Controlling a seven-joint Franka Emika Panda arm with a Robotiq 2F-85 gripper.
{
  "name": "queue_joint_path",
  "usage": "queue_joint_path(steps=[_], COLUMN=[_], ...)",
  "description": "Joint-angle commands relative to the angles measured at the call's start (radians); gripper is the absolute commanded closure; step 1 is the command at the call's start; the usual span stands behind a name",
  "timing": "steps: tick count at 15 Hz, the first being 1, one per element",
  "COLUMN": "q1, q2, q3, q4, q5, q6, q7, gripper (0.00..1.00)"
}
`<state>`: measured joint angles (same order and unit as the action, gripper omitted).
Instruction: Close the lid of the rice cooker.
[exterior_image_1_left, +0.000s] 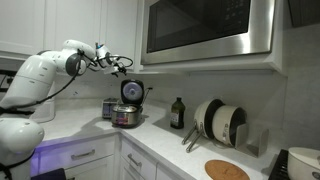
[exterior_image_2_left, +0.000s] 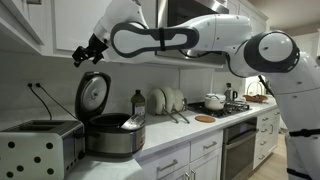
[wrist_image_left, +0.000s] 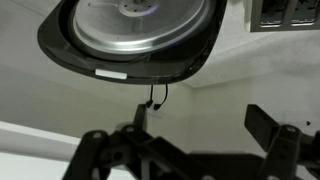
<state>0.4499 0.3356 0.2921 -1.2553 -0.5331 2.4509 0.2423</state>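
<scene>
The lid (exterior_image_1_left: 132, 91) should swing down flat over the rice cooker and stay closed when I push it, because its lower edge (exterior_image_1_left: 131, 104) joins the cooker's rim.
The rice cooker (exterior_image_1_left: 126, 117) stands on the counter with its shiny steel body (exterior_image_2_left: 112, 136) in both exterior views. Its lid (exterior_image_1_left: 132, 91) stands open and upright, silvery inner face with dark rim toward the pot (exterior_image_2_left: 93, 95). The wrist view shows the lid's inner face (wrist_image_left: 130, 30) at the top of the picture. My gripper (exterior_image_1_left: 122, 66) hovers just above the lid's top edge, apart from it (exterior_image_2_left: 82, 55). Its fingers (wrist_image_left: 205, 130) are spread open and hold nothing.
A dark bottle (exterior_image_1_left: 177, 113) (exterior_image_2_left: 138, 103) stands beside the cooker. A rack of round dishes (exterior_image_1_left: 220, 122) (exterior_image_2_left: 168, 100) is further along. A toaster (exterior_image_2_left: 40, 146) sits on the cooker's other side. A microwave (exterior_image_1_left: 210, 30) and cabinets hang overhead. A round board (exterior_image_1_left: 227, 170) lies on the counter.
</scene>
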Motion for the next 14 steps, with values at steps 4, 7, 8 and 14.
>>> queue_joint_path(steps=[4,7,8,14], q1=[0.0,0.005,0.007,0.017], q2=[0.0,0.017,0.023,0.062], q3=[0.0,-0.003,-0.009,-0.052], q4=[0.0,0.041,0.051,0.101], q5=[0.0,-0.001,-0.011,-0.055], q6=[0.0,-0.022,-0.018,0.036], q7=[0.0,0.001,0.01,0.039], gripper=[0.0,0.0,0.0,0.0])
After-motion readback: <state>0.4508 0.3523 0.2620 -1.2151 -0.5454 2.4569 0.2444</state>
